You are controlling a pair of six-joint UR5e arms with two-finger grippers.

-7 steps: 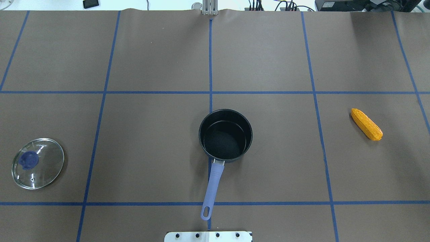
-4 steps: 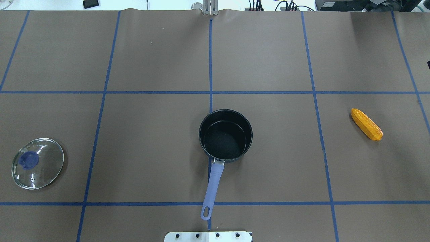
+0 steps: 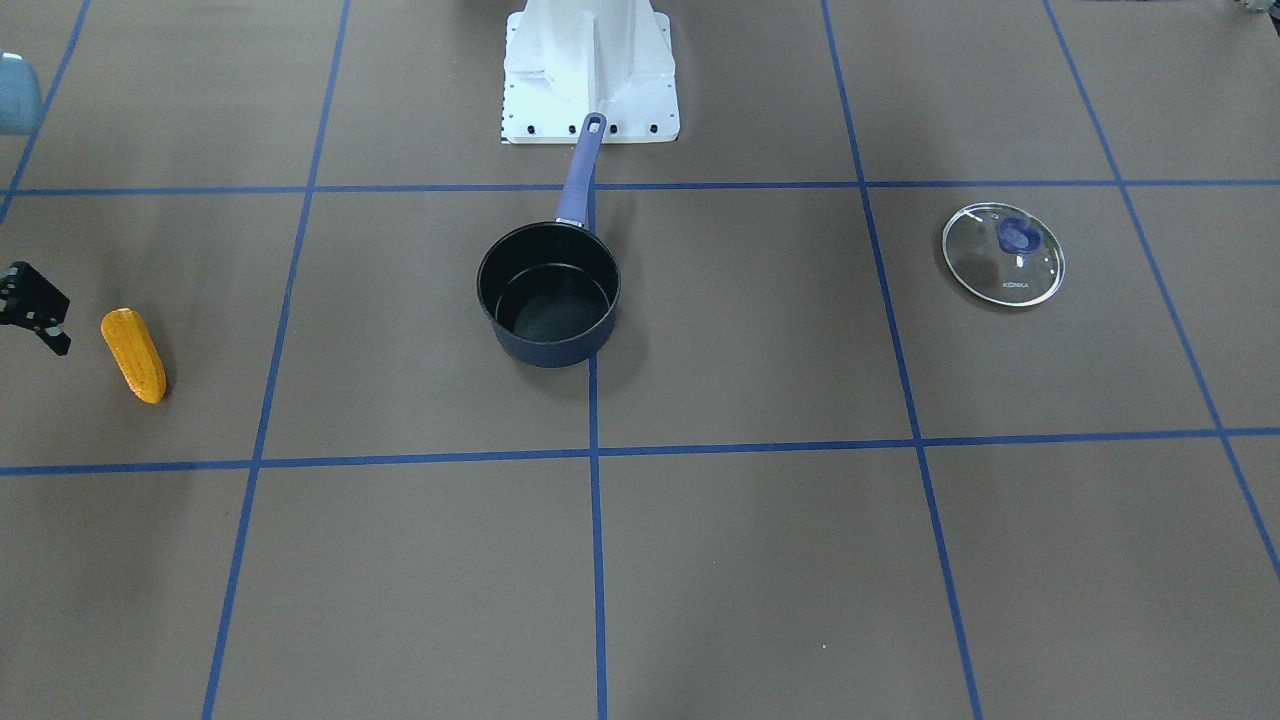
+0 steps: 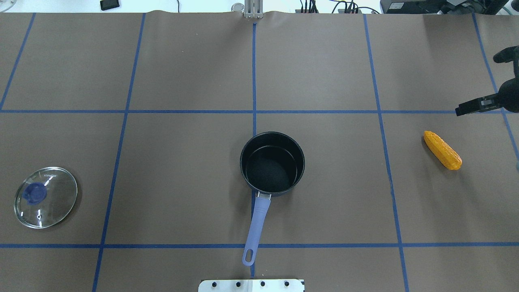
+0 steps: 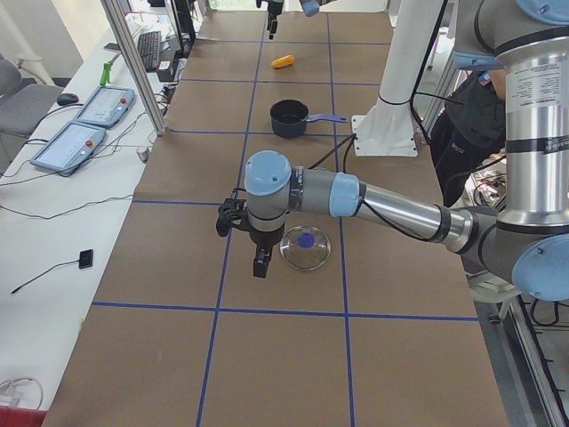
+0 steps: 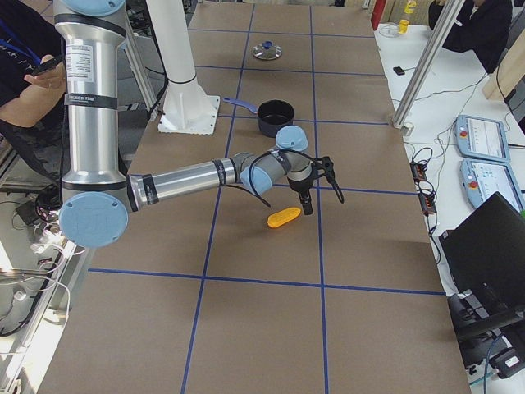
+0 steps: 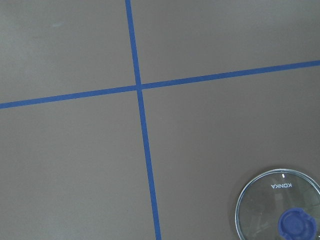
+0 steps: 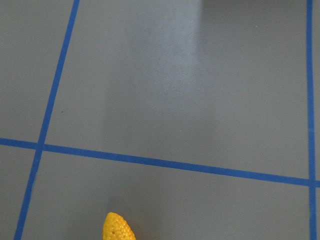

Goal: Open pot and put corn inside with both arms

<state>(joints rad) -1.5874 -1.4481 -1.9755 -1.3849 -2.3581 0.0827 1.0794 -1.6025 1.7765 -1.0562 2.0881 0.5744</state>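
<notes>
The corn (image 3: 134, 355) looks shorter than the width of the black pot's opening (image 3: 549, 284). All of the corn will lie inside when I lower it in.
The black pot (image 4: 271, 164) with a purple handle stands open at the table's middle. Its glass lid (image 4: 45, 197) with a blue knob lies flat far to the left. The orange-yellow corn (image 4: 442, 150) lies on the table at the right. My right gripper (image 4: 460, 110) hangs above the table just beyond the corn and does not touch it; I cannot tell whether it is open or shut. It also shows in the exterior right view (image 6: 307, 207). My left gripper (image 5: 259, 262) shows only in the exterior left view, beside the lid (image 5: 305, 248); I cannot tell its state.
The white base mount (image 4: 251, 285) sits at the near table edge behind the pot handle (image 4: 256, 227). Blue tape lines grid the brown table cover. Cables and devices lie along the far edge (image 4: 324, 6).
My right gripper has come into the overhead view from the right edge, toward the corn. The pot, lid and corn have not moved.
</notes>
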